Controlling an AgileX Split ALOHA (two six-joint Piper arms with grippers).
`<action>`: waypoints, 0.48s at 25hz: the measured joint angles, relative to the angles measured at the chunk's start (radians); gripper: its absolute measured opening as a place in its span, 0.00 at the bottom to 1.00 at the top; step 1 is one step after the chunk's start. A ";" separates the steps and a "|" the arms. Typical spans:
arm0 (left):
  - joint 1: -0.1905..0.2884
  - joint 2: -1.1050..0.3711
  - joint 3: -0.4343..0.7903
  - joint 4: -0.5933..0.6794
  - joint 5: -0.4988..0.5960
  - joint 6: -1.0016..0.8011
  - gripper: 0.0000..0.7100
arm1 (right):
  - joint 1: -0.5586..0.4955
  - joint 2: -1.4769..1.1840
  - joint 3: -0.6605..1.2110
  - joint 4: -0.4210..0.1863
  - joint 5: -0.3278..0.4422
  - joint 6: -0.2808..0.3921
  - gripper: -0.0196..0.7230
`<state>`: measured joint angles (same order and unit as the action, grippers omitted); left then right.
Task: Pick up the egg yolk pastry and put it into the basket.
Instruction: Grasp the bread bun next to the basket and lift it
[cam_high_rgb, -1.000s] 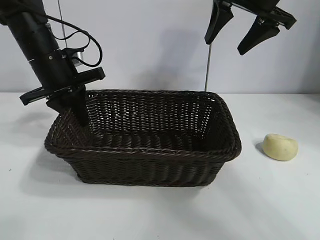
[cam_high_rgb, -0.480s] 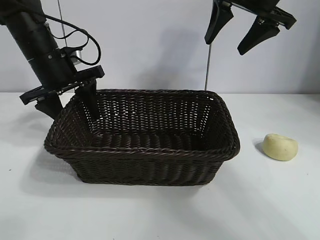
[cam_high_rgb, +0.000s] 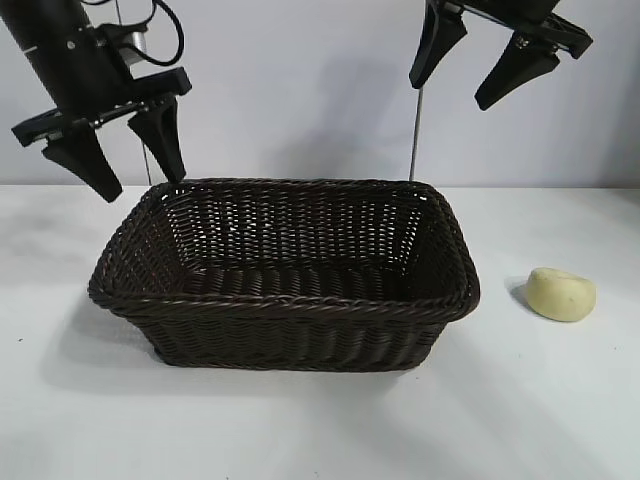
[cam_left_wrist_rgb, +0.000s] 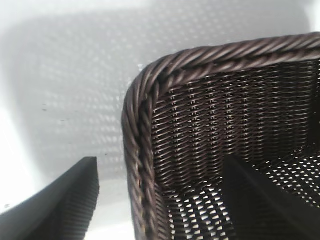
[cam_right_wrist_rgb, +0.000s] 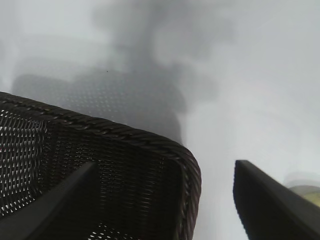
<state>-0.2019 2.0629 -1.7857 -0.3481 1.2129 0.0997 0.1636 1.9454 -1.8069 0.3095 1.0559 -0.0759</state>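
Note:
My left gripper should rise clear, because it straddles the basket's rim across from the pastry. My right gripper should then take the pastry.
The dark brown wicker basket stands on the white table, empty. The pale yellow egg yolk pastry lies on the table to the basket's right, apart from it. My left gripper is open and empty, raised just above the basket's back left corner; the left wrist view shows that corner's rim between its fingers. My right gripper is open and empty, high above the basket's back right corner. A sliver of the pastry shows at the right wrist view's edge.
The white table lies around the basket, with a plain grey wall behind. A thin upright rod stands behind the basket's back right corner.
My left gripper has let go of the basket's left rim and risen clear above the corner. The basket has settled slightly. The right arm and pastry have not moved.

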 joint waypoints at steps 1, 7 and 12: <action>0.000 -0.022 0.000 0.004 0.001 0.000 0.72 | 0.000 0.000 0.000 0.000 0.000 0.000 0.75; 0.000 -0.140 0.023 0.003 0.013 0.000 0.72 | 0.000 0.000 0.000 0.001 0.000 0.000 0.75; 0.000 -0.219 0.135 -0.053 0.003 0.000 0.72 | 0.000 0.000 0.000 0.001 0.000 0.000 0.75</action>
<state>-0.2019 1.8440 -1.6512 -0.4012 1.2159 0.0997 0.1636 1.9454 -1.8069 0.3104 1.0559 -0.0759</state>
